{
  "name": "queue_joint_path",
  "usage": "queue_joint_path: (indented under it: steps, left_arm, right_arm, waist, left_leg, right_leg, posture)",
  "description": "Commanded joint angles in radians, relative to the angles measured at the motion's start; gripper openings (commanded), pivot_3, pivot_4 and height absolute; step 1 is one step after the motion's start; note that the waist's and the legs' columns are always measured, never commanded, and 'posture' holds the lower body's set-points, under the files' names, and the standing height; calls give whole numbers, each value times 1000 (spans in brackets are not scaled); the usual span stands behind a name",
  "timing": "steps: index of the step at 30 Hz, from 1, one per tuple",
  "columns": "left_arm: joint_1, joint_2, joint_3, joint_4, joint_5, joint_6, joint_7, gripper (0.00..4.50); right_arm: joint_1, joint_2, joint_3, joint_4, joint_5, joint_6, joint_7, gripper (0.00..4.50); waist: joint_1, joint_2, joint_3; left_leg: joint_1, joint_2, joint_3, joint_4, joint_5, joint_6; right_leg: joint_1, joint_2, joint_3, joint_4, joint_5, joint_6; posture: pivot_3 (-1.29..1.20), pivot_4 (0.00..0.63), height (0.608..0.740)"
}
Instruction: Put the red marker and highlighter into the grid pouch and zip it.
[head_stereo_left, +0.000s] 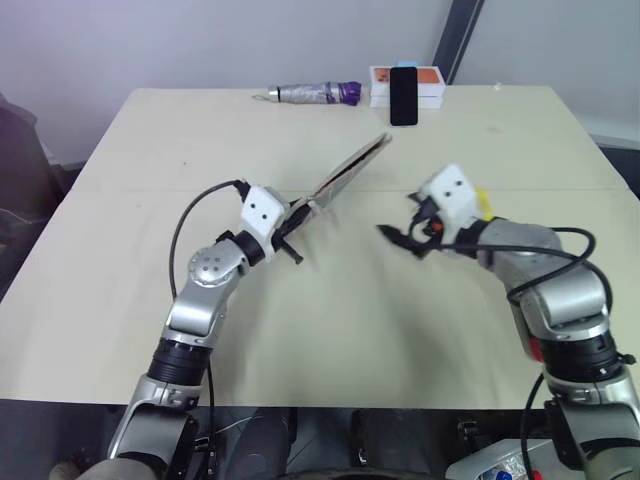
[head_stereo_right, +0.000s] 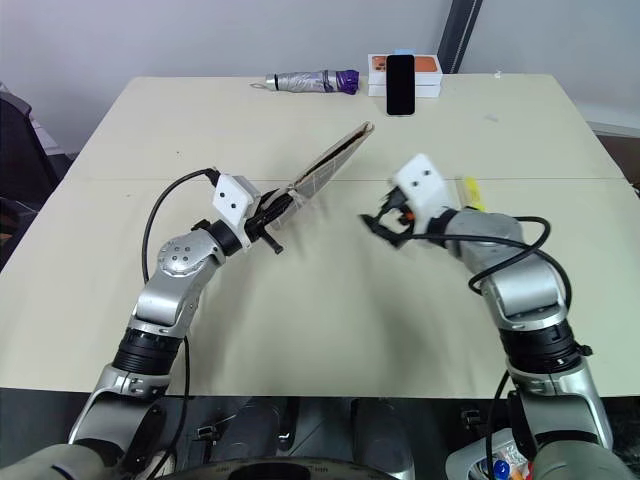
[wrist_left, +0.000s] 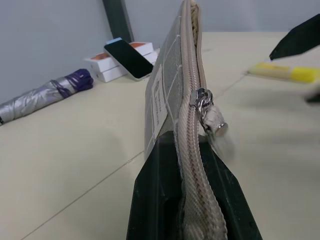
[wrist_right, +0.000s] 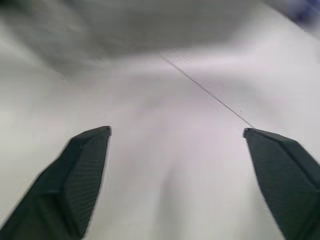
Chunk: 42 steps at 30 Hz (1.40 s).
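Observation:
The grid pouch's upper edge has a dark gap along it, so I expect the pouch to open wide and take the highlighter when I push the highlighter in.
My left gripper is shut on one end of the grid pouch, holding it edge-up above the table with the far end slanting away. In the left wrist view the pouch's zipper runs along its upper edge, with the metal slider and pale pull tab just beyond the fingers. My right gripper hovers to the right of the pouch, apart from it, jaws wide open and empty. The yellow highlighter lies on the table just behind the right wrist. The red marker is mostly hidden by the right forearm.
At the table's far edge lie a folded silver and purple umbrella and a black phone on an orange and white box. The beige table stretches wide in front of both arms.

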Motion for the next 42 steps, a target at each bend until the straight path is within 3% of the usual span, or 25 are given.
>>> queue_joint_path:
  steps: [1,7,15,22,27,35,42]
  left_arm:
    - [16,32,-9,-25,1,-4,-43,0]
    - [36,30,-32,-43,-18,40,-79,0]
    - [46,17,-42,-60,-14,56,-75,0]
    - [55,7,-31,-72,-22,70,-62,0]
    - [56,5,-25,-67,-26,68,-62,0]
    - [30,0,-17,-27,-31,51,-71,0]
    - [20,-5,-22,-12,-31,38,-78,0]
  right_arm:
    - [-2,9,-108,90,-31,38,-105,4467]
    - [-20,50,-192,275,-70,-22,-225,4467]
    - [-101,84,-245,516,-61,-136,-273,4467]
    - [-104,79,-243,505,-47,-145,-261,947]
    - [-59,22,-198,379,-62,-140,-195,872]
    - [125,-176,-145,-35,34,-226,161,872]
    - [156,-189,-152,-161,120,-172,231,872]
  waist:
    - [-4,0,0]
    - [-4,0,0]
    - [-5,0,0]
    - [-4,0,0]
    - [-3,0,0]
    - [-1,1,0]
    - [1,0,0]
  left_leg:
    - [0,0,0,0,0,0]
    - [0,0,0,0,0,0]
    - [0,0,1,0,0,0]
    - [0,0,1,0,0,0]
    - [0,0,1,0,0,0]
    - [0,0,1,0,-1,1]
    - [0,1,0,2,-1,1]
  right_leg:
    - [0,0,0,0,0,0]
    - [0,0,0,0,0,0]
    - [0,1,0,1,0,0]
    - [0,1,0,0,0,0]
    - [0,1,0,0,0,0]
    - [1,1,0,0,0,0]
    - [1,1,0,0,0,0]
  posture:
    - [0,150,740]
    - [0,150,740]
    - [0,150,740]
    - [0,150,740]
    - [0,150,740]
    - [0,150,740]
    - [0,150,740]
